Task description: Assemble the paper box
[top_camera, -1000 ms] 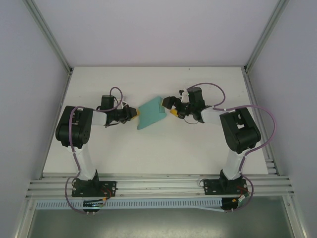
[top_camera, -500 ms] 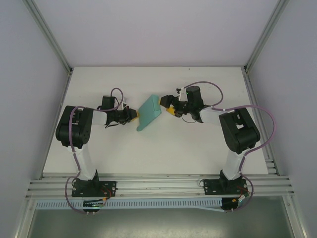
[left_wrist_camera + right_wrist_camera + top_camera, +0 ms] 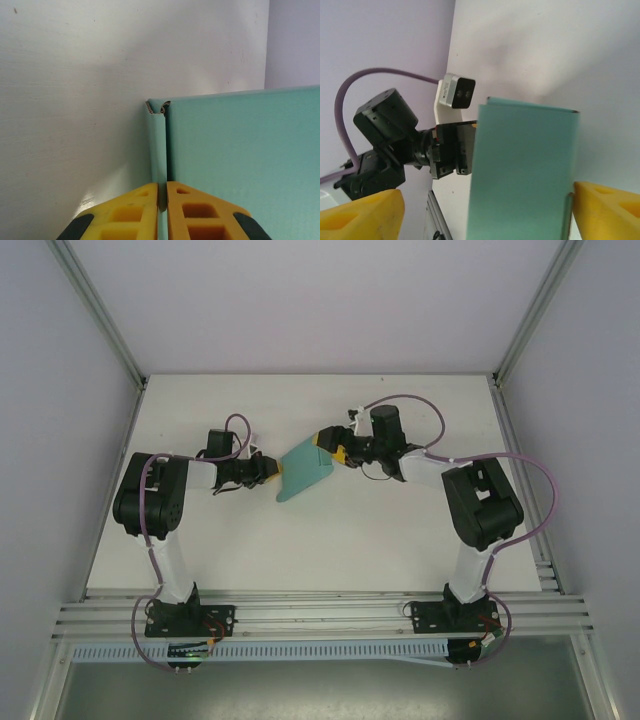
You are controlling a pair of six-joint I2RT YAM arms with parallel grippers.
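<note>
The paper box sits at a slant with the robot's left gripper on its thin folded side (image 3: pixel 158 145), so the left gripper should open and go astride the box's near end (image 3: pixel 285 494) to make the box square.
The teal-green paper box (image 3: pixel 306 469) is held up off the white table (image 3: pixel 400 540) between the two arms, partly folded. My left gripper (image 3: pixel 276 471) is shut on the box's left edge. In the left wrist view the yellow fingertips (image 3: pixel 150 197) pinch a thin folded wall of the box (image 3: pixel 240 150) at the left gripper (image 3: pixel 162 197). My right gripper (image 3: pixel 328 445) is open at the box's far right corner. In the right wrist view the yellow fingers (image 3: pixel 610 210) stand wide apart with the box panel (image 3: pixel 520 170) between them, its edge close to the right-hand finger, around the right gripper (image 3: pixel 485 217).
Metal frame posts (image 3: pixel 100 315) and pale walls close in the table on the left, right and back. An aluminium rail (image 3: pixel 320 615) runs along the near edge by the arm bases. The left arm's wrist and camera (image 3: pixel 415 145) show behind the box.
My right gripper has moved left and toward the back, up to the box's far corner. The box has turned slightly and back again, and looks about as wide from above as before. The left gripper has kept its hold.
</note>
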